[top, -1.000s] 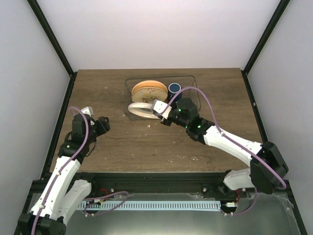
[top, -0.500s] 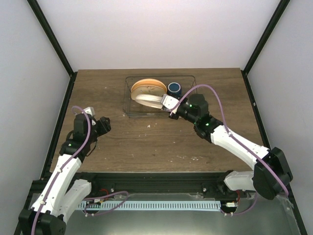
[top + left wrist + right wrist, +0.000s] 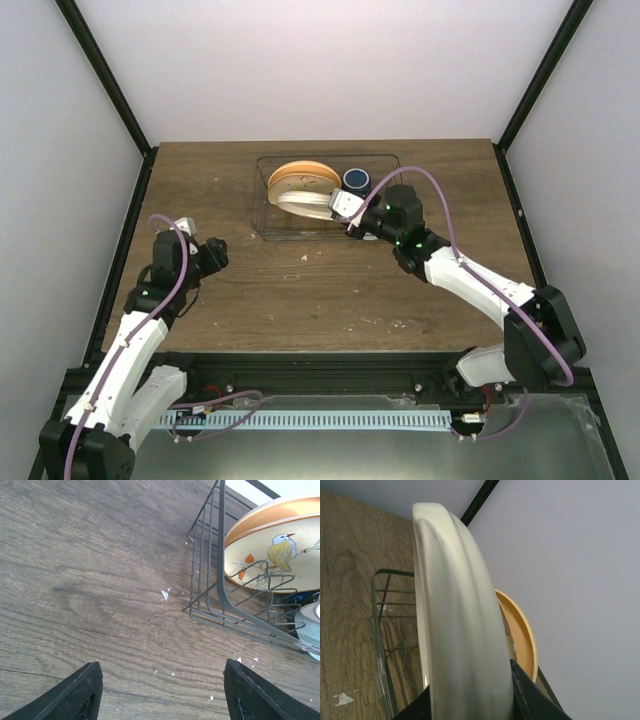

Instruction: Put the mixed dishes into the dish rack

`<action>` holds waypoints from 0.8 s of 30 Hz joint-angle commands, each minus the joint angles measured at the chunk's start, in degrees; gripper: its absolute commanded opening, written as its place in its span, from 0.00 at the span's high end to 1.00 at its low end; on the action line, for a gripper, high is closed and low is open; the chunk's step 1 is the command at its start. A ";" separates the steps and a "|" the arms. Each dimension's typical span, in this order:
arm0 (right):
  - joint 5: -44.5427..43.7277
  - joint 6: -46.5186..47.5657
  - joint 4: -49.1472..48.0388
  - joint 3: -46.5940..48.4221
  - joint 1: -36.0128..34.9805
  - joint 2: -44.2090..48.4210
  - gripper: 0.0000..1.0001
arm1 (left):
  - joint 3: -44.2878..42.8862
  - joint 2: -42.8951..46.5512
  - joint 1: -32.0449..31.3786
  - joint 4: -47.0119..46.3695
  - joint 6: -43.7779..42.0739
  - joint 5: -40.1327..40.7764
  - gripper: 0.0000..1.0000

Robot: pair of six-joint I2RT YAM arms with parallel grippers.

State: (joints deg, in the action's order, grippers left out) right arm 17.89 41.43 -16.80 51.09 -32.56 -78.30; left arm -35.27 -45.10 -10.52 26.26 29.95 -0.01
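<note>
The cream plate (image 3: 302, 203) is hanging on edge over the open front of the dish rack (image 3: 300, 229), so my right gripper should keep going down until the plate's rim meets the dish rack's wires.
The dish rack (image 3: 262, 200) of dark wire stands at the back middle of the table. The orange plate with bird picture (image 3: 300, 172) stands on edge in it, and the dark blue mug (image 3: 355, 180) sits at its right. My right gripper (image 3: 346, 210) is shut on the cream plate (image 3: 305, 205) and holds it tilted above the rack, just in front of the orange plate. In the right wrist view the cream plate (image 3: 455, 620) is edge-on, close beside the orange plate (image 3: 521, 630). My left gripper (image 3: 215, 255) is open and empty, left of the rack (image 3: 220, 580). The mint-green bowl is only partly in view.
Dark frame posts run along both table sides and white walls enclose the space. Small white crumbs (image 3: 164, 595) lie on the wood near the rack's front left corner. Bare wood table (image 3: 330, 290) lies between the two arms.
My right gripper has carried the cream plate from the rack's front edge back to above the rack, next to the orange plate. The left arm has barely moved.
</note>
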 commanded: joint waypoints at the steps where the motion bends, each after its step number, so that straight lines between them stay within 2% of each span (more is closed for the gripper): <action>1: 2.50 2.41 -11.13 5.16 1.12 -0.34 0.99 | 0.86 -0.87 0.20 -1.62 -0.50 -0.64 0.32; 9: 4.66 6.66 -13.62 4.23 2.16 -2.53 0.99 | 1.02 -2.08 0.11 -2.36 -0.72 -0.96 0.32; 24: 8.84 8.49 -15.81 4.55 3.02 -7.55 0.99 | 1.27 -3.70 0.20 -3.14 -0.86 -1.13 0.32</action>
State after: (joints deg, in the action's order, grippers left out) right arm 24.16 49.10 -24.08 51.09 -30.06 -85.69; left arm -34.28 -48.58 -10.52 24.86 29.76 -0.56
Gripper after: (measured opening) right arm 0.204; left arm 0.679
